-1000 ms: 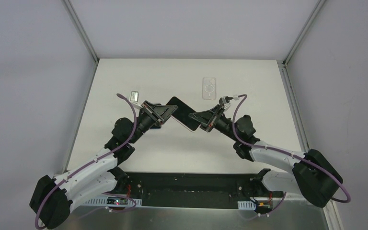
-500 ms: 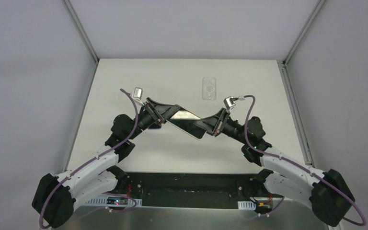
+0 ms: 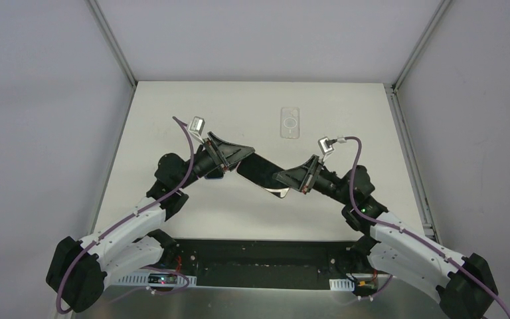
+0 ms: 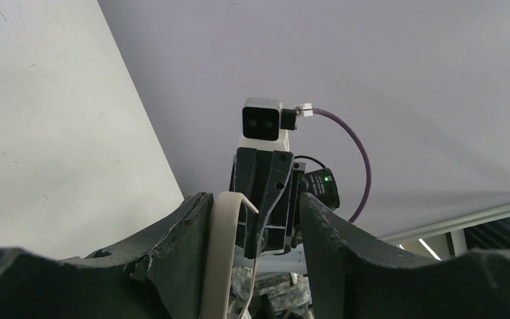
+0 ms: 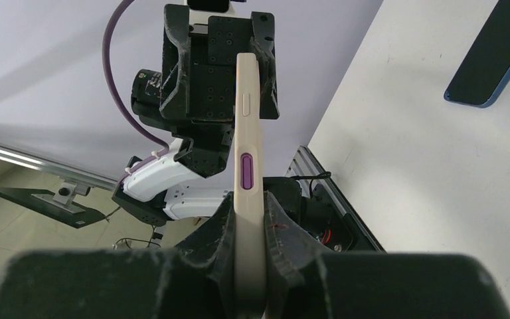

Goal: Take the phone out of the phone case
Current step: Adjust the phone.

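Observation:
The case rim (image 4: 222, 247) is resting on one finger of my left gripper, which is partly open. So next my left gripper grips the case's end (image 3: 245, 163) tightly before my right gripper shifts its hold.
A phone in a beige case (image 3: 260, 171) with a purple side button is held in the air between my two grippers. My right gripper (image 3: 284, 179) is shut on its near-right end; in the right wrist view the case edge (image 5: 248, 119) runs up from between the closed fingers (image 5: 250, 203). My left gripper (image 3: 236, 151) is at the far-left end with its jaws part open. In the left wrist view (image 4: 252, 199) the curved beige case rim (image 4: 224, 246) rests against the left finger (image 4: 172, 252), while the other finger stands apart from it.
A clear phone case (image 3: 290, 123) lies flat on the white table (image 3: 172, 113) at the back. A dark phone with a blue edge (image 5: 495, 56) lies on the table under the left arm. Grey walls enclose three sides.
The right arm has drawn back toward the near right, carrying the cased phone that way. The left gripper has risen and tilted, staying at the phone's far-left end.

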